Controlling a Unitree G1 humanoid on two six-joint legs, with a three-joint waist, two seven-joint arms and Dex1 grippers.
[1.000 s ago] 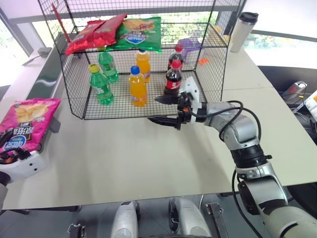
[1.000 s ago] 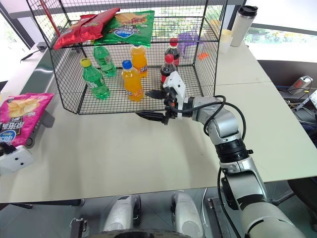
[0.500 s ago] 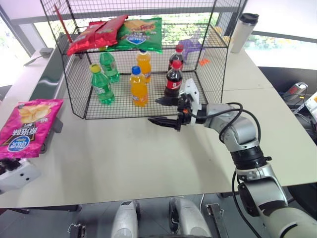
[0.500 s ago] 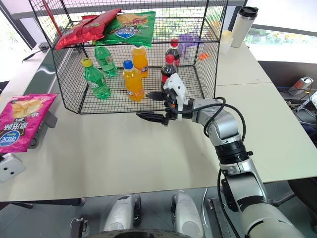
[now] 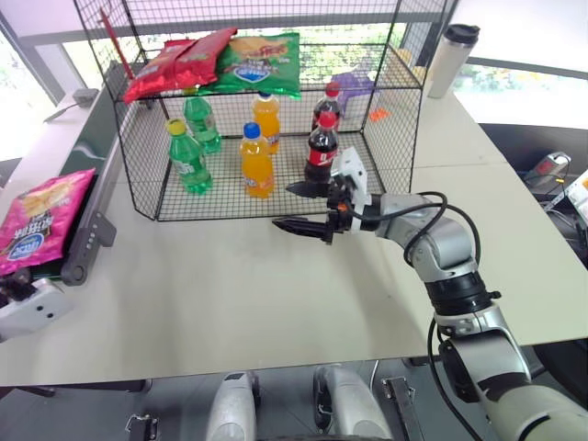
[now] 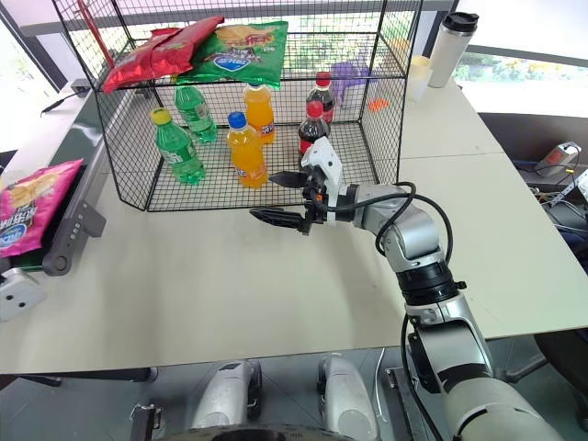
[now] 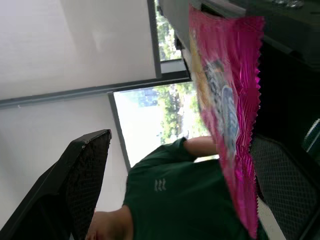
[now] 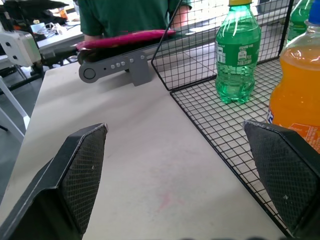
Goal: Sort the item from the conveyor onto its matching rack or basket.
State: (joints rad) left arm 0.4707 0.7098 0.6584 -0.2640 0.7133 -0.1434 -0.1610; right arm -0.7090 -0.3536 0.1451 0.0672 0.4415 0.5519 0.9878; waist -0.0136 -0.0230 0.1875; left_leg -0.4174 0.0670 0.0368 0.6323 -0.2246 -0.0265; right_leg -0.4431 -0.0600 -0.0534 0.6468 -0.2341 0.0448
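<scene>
The magenta-pink crisp bag (image 5: 43, 220) will stay spread out when I carry it by the crimped edge (image 7: 255, 102), because that edge runs straight along the bag.
The magenta-pink crisp bag (image 5: 39, 220) lies tilted over the left side of the dark-green conveyor (image 5: 92, 152), near its roller end. My left gripper (image 7: 180, 145) sits just below and in front of the bag and is open. In its wrist view the bag (image 7: 225, 115) hangs edge-on between the wide-apart fingers, close to one finger (image 7: 285, 185). My right gripper (image 5: 306, 208) hovers open and empty over the table, right in front of the black wire rack (image 5: 138, 197). Its wrist view looks across the table at the bag (image 8: 125, 37).
Red crisp bags (image 5: 175, 60) and a green bag (image 5: 262, 60) lie on the rack's upper shelf. Green, orange and cola bottles (image 5: 255, 161) stand below. A steel flask (image 5: 450, 57) stands at the back right. A person in a green shirt (image 7: 185, 195) is beyond the conveyor.
The pink bag has slid to the left, uncovering the conveyor's roller end. My left gripper has risen slightly. The right arm has not moved.
</scene>
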